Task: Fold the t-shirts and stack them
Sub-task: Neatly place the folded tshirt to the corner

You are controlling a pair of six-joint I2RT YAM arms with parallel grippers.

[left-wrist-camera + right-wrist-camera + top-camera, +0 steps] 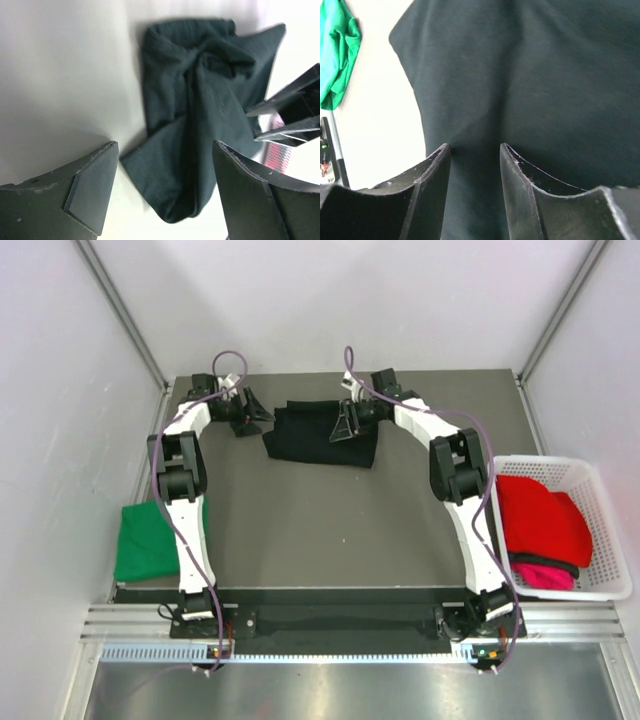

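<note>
The green t-shirt [150, 544] is far across from my right gripper, so my left gripper should take hold of the black t-shirt's nearest end [278, 442] and bring it over the green t-shirt.
A black t-shirt [310, 435] lies bunched at the far middle of the table; it also shows in the left wrist view [195, 100] and the right wrist view [520, 75]. My left gripper [250, 415] is open just off the shirt's left end, its jaws wide apart over a corner of the cloth [165, 145]. My right gripper [343, 425] sits on the shirt's middle, jaws narrowed on a ridge of black cloth [475, 146]. A green t-shirt [145, 540] lies folded at the table's left edge. A red t-shirt [540, 515] and a pink one [545, 575] lie in the basket.
A white mesh basket [600, 480] stands off the table's right edge. Grey walls with metal frame posts close in the back and sides. The green shirt also shows at the top left of the right wrist view [337, 50].
</note>
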